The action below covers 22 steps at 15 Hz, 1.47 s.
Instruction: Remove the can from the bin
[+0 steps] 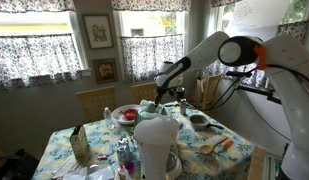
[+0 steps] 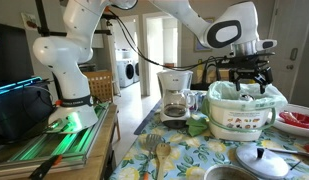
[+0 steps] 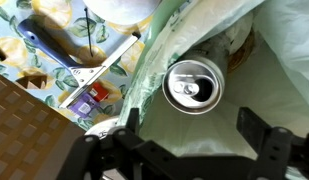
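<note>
I need to straighten my gripper upright and lower its fingers around the can before I close them and lift, because my open gripper is tilted above the can's top.
A silver can stands upright inside the bin, its opened top facing the wrist camera. The bin is a white basket lined with a pale green bag, standing on the flowered table; its green liner fills the middle and right of the wrist view. My gripper is open, its two dark fingers spread to either side just above the can, touching nothing. In an exterior view the gripper hangs right over the bin's mouth. In the exterior view from across the room the gripper sits above the table's far side; the bin's green liner shows beneath it, but the can is hidden there.
A coffee maker stands beside the bin. A pot lid, a spoon and a red plate lie on the flowered tablecloth. A white appliance and a box stand near the table's front.
</note>
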Motion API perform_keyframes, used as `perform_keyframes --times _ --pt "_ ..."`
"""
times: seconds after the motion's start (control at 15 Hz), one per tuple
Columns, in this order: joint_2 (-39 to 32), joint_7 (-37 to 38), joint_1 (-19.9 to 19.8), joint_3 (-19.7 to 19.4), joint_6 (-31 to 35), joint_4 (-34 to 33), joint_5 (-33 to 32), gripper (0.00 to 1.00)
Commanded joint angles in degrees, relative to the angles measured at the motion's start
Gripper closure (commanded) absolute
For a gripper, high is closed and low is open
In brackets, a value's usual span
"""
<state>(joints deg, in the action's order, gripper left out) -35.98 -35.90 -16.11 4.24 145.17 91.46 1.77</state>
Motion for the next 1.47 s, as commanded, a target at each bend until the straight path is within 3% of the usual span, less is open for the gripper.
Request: perform_keyframes --times 0.0,0.67,0.8,1.13,1.27,1.33,1.4 --pt "-3.16 -3.88 -1.44 1.79 -3.66 -4.8 1.3 0.0" --pt "-6.01 -9.94 -1.35 2.29 -10.17 -9.36 1.54 0.0" --pt "-6.48 -10.47 -1.18 2.13 -10.68 -9.86 1.47 0.26" --pt "-6.89 -10.71 -0.96 1.94 -11.04 -10.45 1.47 0.63" --pt "-6.34 -10.04 -0.74 1.81 -10.58 -10.09 1.5 0.64" --pt "-6.01 -9.93 -0.73 1.89 -10.45 -9.9 1.68 0.79" --pt "-5.68 -9.66 -0.67 1.86 -10.41 -9.8 1.8 0.85"
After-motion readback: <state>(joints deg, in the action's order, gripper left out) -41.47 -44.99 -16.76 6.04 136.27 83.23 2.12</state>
